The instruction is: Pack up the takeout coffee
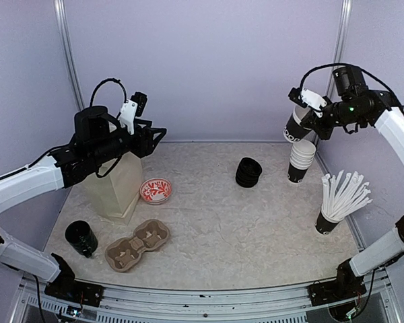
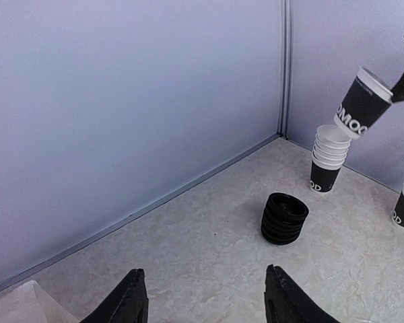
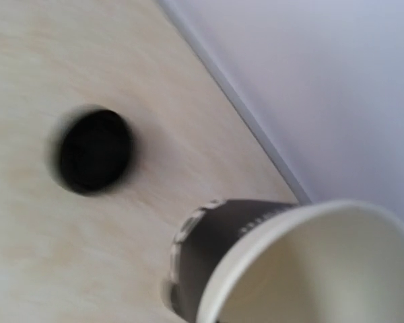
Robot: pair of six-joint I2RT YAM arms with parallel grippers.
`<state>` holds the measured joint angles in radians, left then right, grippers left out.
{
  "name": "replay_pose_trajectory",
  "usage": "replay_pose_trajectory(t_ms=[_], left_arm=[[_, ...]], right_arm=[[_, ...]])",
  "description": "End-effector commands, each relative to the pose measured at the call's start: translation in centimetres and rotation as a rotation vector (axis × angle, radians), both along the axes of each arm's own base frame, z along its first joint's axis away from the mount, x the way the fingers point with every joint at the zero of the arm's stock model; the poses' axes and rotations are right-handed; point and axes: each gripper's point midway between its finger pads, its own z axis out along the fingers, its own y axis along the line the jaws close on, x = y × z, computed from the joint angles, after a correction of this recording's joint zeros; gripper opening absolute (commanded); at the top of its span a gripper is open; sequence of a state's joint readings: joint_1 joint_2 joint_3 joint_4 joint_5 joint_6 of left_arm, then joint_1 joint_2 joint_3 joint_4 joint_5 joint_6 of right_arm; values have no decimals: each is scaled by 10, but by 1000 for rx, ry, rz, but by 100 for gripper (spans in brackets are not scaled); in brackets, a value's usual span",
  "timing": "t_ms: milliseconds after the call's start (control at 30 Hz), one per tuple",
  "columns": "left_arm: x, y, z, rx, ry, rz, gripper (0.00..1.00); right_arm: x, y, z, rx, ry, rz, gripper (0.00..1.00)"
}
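The cup is free of the nested stack, so my right gripper should carry on going to the open tabletop before the black lids (image 1: 232, 225) and let go of the cup upright there.
The takeout coffee cup (image 1: 297, 126), black with a white rim and white print, hangs tilted in the air at the back right, just above a nested stack of like cups (image 1: 301, 161). My right gripper (image 1: 312, 116) is shut on its rim. In the left wrist view the cup (image 2: 361, 104) hangs over that stack (image 2: 328, 158). The right wrist view shows the cup (image 3: 256, 269) close up with its white inside; the fingers are hidden. A stack of black lids (image 1: 248, 172) (image 2: 285, 218) (image 3: 94, 149) sits mid-table. My left gripper (image 1: 155, 134) (image 2: 205, 296) is open and empty, above the paper bag (image 1: 118, 188).
A black cup of white sticks (image 1: 328, 221) stands at the right. A red patterned bowl (image 1: 155, 190) sits beside the bag. A cardboard cup carrier (image 1: 137, 245) and another black cup (image 1: 81, 238) lie at the front left. Walls close the back and sides.
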<state>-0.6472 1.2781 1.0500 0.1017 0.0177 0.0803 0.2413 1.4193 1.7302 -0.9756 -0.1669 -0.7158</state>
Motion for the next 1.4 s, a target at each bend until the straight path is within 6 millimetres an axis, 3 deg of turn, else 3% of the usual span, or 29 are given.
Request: replay_pose_trajectory(t_ms=[0, 200, 333, 467, 600, 700, 967, 1067, 1167, 1267, 1367], left_arm=[[2, 6, 27, -3, -54, 43, 59], [3, 11, 28, 21, -56, 70, 60], [5, 11, 27, 29, -58, 78, 60], [7, 10, 25, 33, -54, 76, 60], [7, 9, 22, 36, -48, 71, 60], [7, 7, 20, 38, -42, 64, 61], [5, 4, 12, 51, -30, 42, 61], [5, 4, 10, 54, -25, 41, 61], [5, 3, 9, 56, -22, 37, 61], [3, 2, 11, 49, -22, 25, 61], [0, 1, 10, 41, -12, 10, 61]], right_arm=[[-40, 66, -63, -40, 121, 241, 0], [-97, 134, -123, -100, 225, 494, 0], [-129, 167, -149, -133, 258, 610, 0], [-150, 188, -175, -172, 306, 679, 0], [-158, 198, -203, -201, 310, 697, 0], [-162, 203, -213, -206, 316, 712, 0], [-165, 206, -224, -226, 331, 725, 0], [-168, 206, -223, -225, 347, 737, 12], [-171, 209, -208, -212, 350, 761, 23], [-169, 209, -183, -198, 337, 775, 27], [-139, 209, -149, -110, 303, 703, 27]])
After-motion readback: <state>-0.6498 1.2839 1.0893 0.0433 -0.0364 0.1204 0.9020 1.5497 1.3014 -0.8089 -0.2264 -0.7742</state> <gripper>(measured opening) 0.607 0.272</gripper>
